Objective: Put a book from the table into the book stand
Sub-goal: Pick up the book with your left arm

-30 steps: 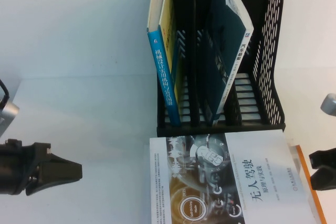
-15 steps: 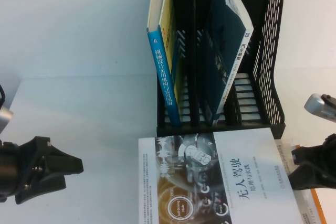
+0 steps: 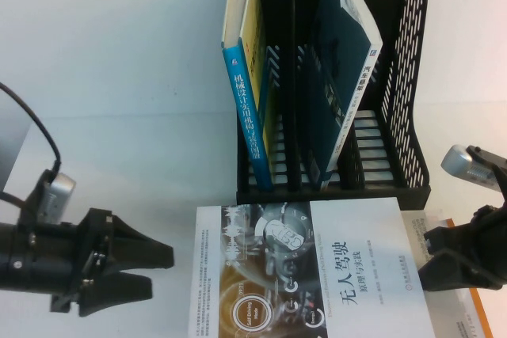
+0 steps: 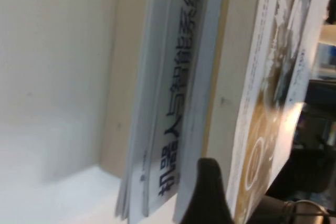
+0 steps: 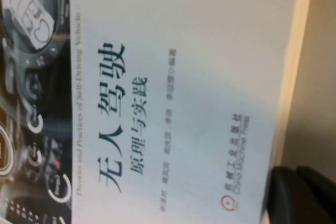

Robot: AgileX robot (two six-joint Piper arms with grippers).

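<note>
The teal book [image 3: 342, 77] is tilted over the book stand's end slot [image 3: 372, 148], so I expect it to tip back upright as I push the white book in beside it.
The white-covered book [image 3: 301, 275] with the black title and dashboard picture lies flat on top of a stack of books at the near edge of the table [image 3: 119, 77], just in front of the black book stand [image 3: 404, 77]. My right gripper [image 3: 428, 263] is shut, and its fingers [image 5: 299, 198] rest against the book's right edge [image 5: 283, 103]. My left gripper [image 3: 162, 271] is open and empty, a short way left of the book's left edge. In the left wrist view one finger [image 4: 210, 192] shows close to the book's page edge, with the cover [image 4: 273, 93] beyond it.
The stand holds a blue-spined book [image 3: 249, 108] with a yellow one in its left slot and a teal book [image 3: 348, 77] leaning in the middle slot; the right slot is free. Under the top book lie an orange-edged book [image 3: 467, 290] and a white-spined book [image 4: 178, 103].
The white-covered book has slid left over the stack with my right gripper behind its right edge. My left gripper has moved right, towards the book's left edge.
</note>
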